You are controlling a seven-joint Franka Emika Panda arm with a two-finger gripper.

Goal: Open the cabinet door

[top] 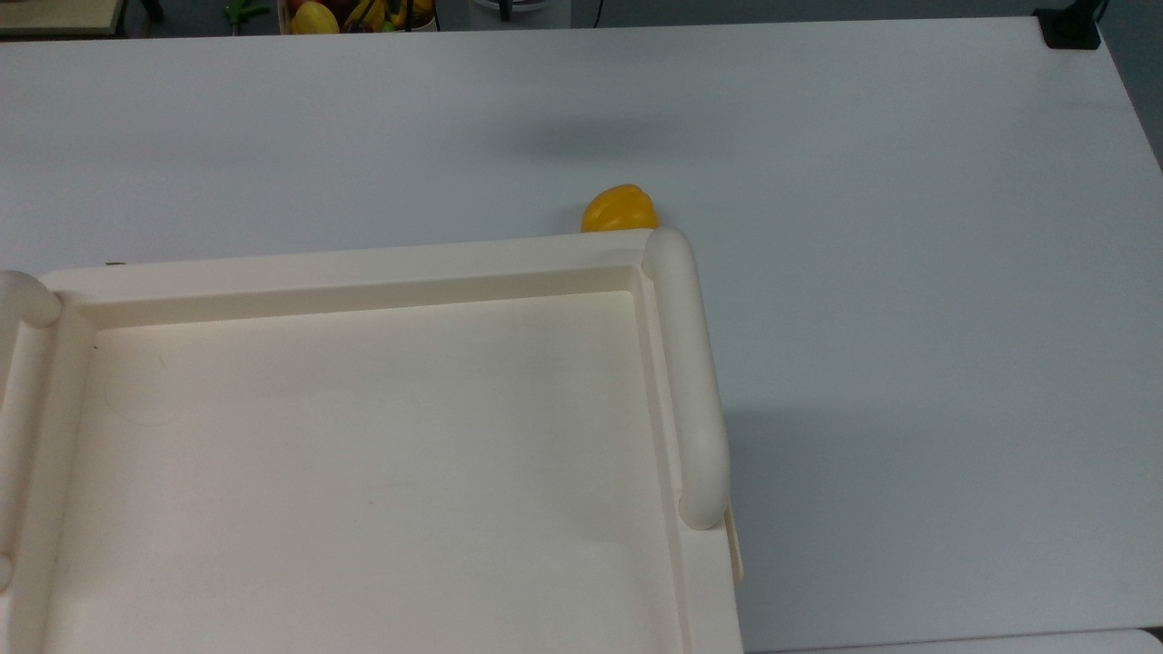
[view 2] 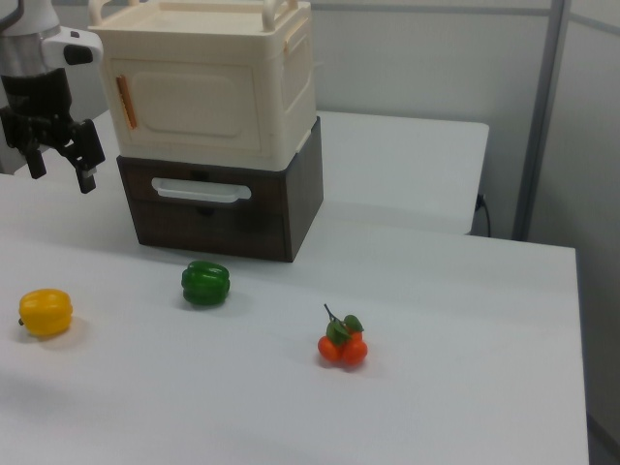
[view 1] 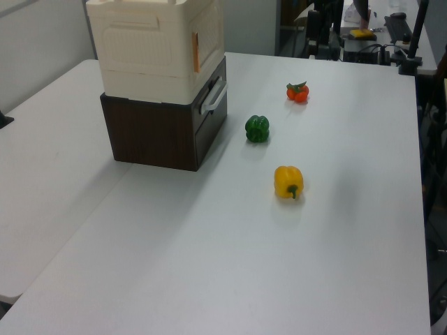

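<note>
The orange handle strip [view 1: 196, 52] is near one upright edge of the door, so the cabinet door [view 1: 209, 40] will turn sideways about its opposite edge when I pull it.
The cream cabinet [view 2: 208, 82] stands on a dark brown drawer unit [view 2: 218, 218]. Its door [view 2: 189, 102] is the flat front panel with an orange handle strip [view 2: 124, 102] on the right view's left, and it lies flush with the cabinet. In the left view the door [view 1: 209, 38] faces right. From above, the door is hidden beneath the cabinet's recessed top. My gripper [view 2: 63, 174] hangs at the right view's left, beside the cabinet at about drawer-top height and apart from the door, open with nothing between its fingers.
A yellow pepper [view 2: 46, 312] [top: 620, 209], a green pepper [view 2: 205, 283] and a cluster of small tomatoes [view 2: 341, 347] lie on the white table [view 2: 436, 387] in front of the cabinet. The drawer has a white bar handle [view 2: 199, 191].
</note>
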